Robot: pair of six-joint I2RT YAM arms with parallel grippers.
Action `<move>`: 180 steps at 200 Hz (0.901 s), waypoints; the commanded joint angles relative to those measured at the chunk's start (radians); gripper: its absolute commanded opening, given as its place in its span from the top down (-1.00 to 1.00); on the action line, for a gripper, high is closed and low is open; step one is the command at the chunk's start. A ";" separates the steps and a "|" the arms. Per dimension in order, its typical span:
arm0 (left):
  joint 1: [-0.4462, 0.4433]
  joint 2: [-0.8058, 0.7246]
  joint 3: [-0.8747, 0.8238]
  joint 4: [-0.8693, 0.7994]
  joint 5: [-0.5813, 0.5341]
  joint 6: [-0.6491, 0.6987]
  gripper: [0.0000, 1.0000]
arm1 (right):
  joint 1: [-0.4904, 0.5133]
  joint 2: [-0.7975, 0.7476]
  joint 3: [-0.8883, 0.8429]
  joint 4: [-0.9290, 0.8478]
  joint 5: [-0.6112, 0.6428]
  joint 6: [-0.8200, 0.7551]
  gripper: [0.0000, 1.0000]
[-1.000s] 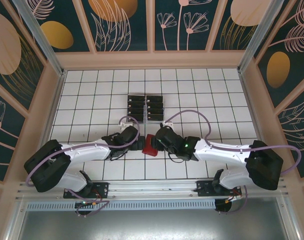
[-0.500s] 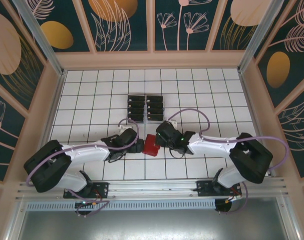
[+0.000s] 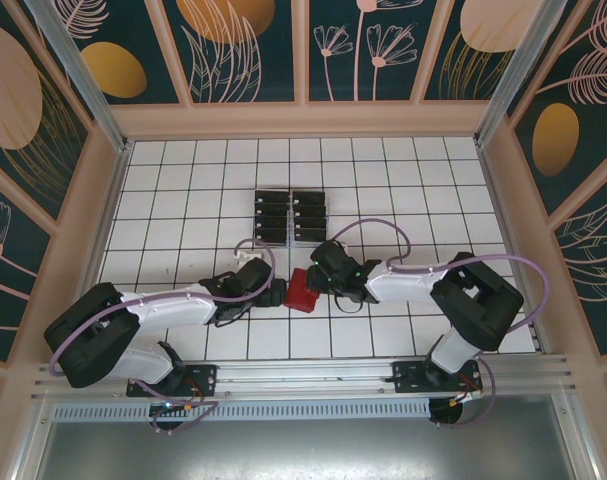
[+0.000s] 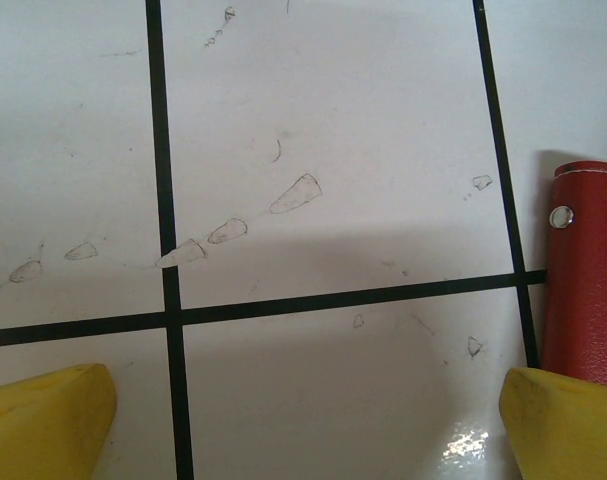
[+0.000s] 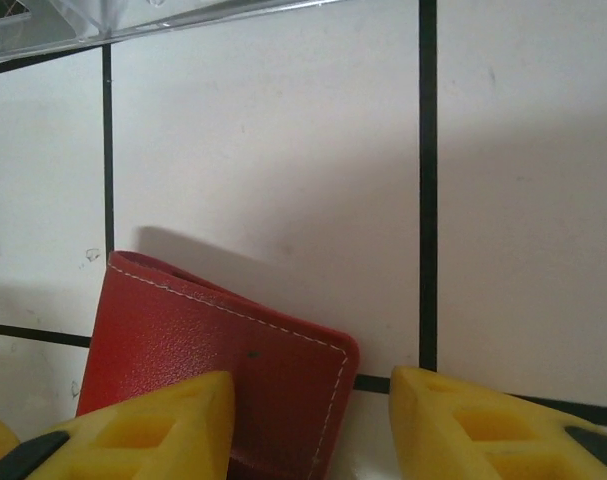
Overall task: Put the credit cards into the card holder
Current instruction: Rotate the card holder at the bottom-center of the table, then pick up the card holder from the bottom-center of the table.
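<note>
Next, my right gripper moves back toward the card holder's near end [image 3: 301, 306] and turns the card holder square, because the gripper is over the far corner of the slanted card holder [image 5: 323, 350].
The card holder [image 3: 303, 291], a small red folded wallet, lies shut on the white tiled table between the two grippers. In the left wrist view the card holder [image 4: 583, 270] fills the right edge, its snap stud facing me. My left gripper [image 4: 303, 430] [image 3: 275, 294] stands wide open just left of it, with only bare tile between its yellow fingertips. My right gripper [image 5: 313, 425] [image 3: 317, 283] is partly open over a corner of the card holder [image 5: 213, 345]: one finger is above the red leather, the other stands clear of its edge. Several black credit cards [image 3: 290, 215] stand in a clear rack behind.
The clear plastic rack [image 5: 133, 15] [image 3: 247, 243] stands just beyond the wallet, close to the right gripper. Peach side walls [image 3: 103, 200] fence the table. Purple cables loop over both arms.
The right arm has folded, its elbow swinging in toward the middle, while its gripper stays at the wallet. The left gripper has slid a little nearer. The wallet has barely moved.
</note>
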 commanded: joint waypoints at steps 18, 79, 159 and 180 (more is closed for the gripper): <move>-0.043 0.047 -0.021 -0.017 0.056 -0.050 -0.97 | -0.018 0.045 0.043 0.073 -0.066 -0.031 0.11; -0.068 0.071 -0.014 0.019 0.067 -0.073 -0.97 | -0.033 0.006 0.048 0.040 -0.040 -0.060 0.11; -0.029 0.058 0.130 -0.057 -0.055 0.001 -0.97 | 0.049 -0.155 0.045 -0.169 0.128 -0.047 0.02; -0.020 0.055 0.140 -0.056 -0.047 0.016 -0.98 | 0.062 -0.155 0.020 -0.156 0.127 -0.024 0.01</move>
